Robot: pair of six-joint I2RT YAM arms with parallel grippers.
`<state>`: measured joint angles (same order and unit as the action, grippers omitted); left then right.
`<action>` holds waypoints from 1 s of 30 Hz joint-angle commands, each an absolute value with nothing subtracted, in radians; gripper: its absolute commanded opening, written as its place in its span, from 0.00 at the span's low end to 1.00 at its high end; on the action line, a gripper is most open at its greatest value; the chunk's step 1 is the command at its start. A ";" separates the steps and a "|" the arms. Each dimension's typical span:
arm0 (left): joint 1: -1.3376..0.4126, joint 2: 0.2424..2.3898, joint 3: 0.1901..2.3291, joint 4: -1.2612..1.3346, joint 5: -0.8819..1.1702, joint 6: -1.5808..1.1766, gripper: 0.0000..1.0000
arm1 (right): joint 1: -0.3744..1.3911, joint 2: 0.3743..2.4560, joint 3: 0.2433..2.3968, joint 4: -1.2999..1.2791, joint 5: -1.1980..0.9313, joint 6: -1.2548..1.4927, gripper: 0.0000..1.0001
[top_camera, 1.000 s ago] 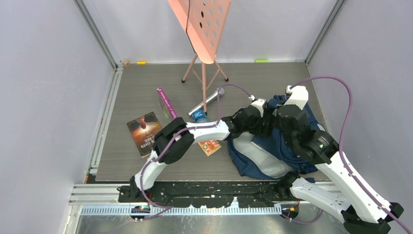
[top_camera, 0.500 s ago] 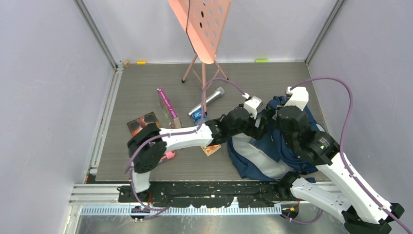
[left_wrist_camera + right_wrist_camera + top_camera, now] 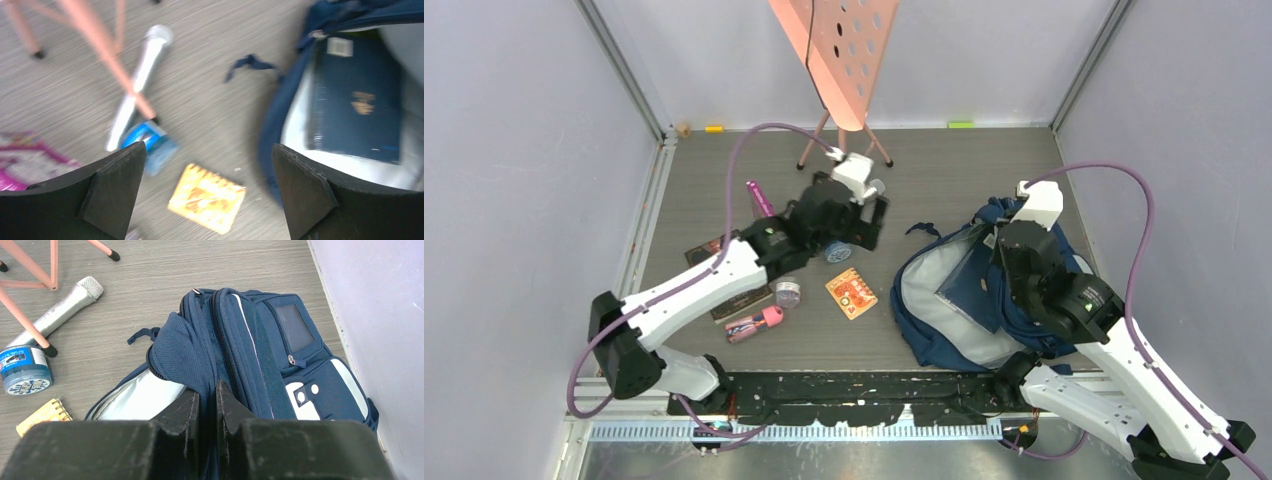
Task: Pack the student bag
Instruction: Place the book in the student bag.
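Note:
The purple book (image 3: 31, 159) stands with its narrow edge (image 3: 760, 198) up and is thin enough for my left gripper's open fingers. So I should keep moving there until the fingers are on both sides of that edge of the book.
The student bag (image 3: 964, 335), navy with grey patches, lies at the right with its mouth held open. My right gripper (image 3: 990, 243) is shut on the upper edge of its flap; the wrist view shows navy fabric pinched in that gripper (image 3: 207, 390). A dark blue book (image 3: 357, 95) lies inside on the pale lining. My left gripper (image 3: 869, 222) hangs open and empty left of the bag, above the floor. Through its jaws I see an orange notepad (image 3: 206, 198), a blue jar (image 3: 150, 145) and a silver microphone (image 3: 140, 85).
A pink music stand (image 3: 844, 60) rises at the back, its legs beside the microphone. On the floor left of the bag lie the notepad (image 3: 851, 293), a small clear-lidded jar (image 3: 787, 292), a pink item (image 3: 754, 324), a purple box (image 3: 759, 200) and a book (image 3: 724, 300) under the left arm. The right wall stands close to the bag.
My left arm pulled out of the bag's mouth and swung left and back, its jaws opening wide. The dark blue book now shows inside. The right gripper kept its hold.

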<state>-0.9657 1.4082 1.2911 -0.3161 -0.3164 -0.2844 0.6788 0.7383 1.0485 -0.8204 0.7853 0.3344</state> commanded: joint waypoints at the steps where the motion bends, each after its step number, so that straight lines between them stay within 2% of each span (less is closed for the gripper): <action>1: -0.804 1.345 1.316 -0.627 -0.240 -0.262 1.00 | 0.678 0.722 1.062 -0.739 0.864 0.327 0.01; 7: -0.587 1.363 1.360 -0.766 -0.146 -0.216 1.00 | 0.678 0.716 1.035 -0.722 0.846 0.335 0.00; 10: -0.473 1.373 1.331 -0.738 -0.054 -0.228 1.00 | 0.678 0.717 1.035 -0.721 0.833 0.338 0.01; 15: -0.344 1.419 1.271 -0.625 -0.016 -0.279 1.00 | 0.678 0.709 1.026 -0.716 0.827 0.341 0.00; 22: -0.304 1.489 1.228 -0.495 -0.092 -0.321 1.00 | 0.678 0.709 1.020 -0.713 0.818 0.344 0.01; 30: -0.264 1.548 1.195 -0.459 -0.035 -0.332 1.00 | 0.678 0.715 1.037 -0.717 0.829 0.333 0.01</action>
<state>-0.2806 1.5364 1.2026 -0.5293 -0.0616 -0.3161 0.6788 0.7307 1.0061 -0.7769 0.7666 0.3382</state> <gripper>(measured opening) 0.994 0.167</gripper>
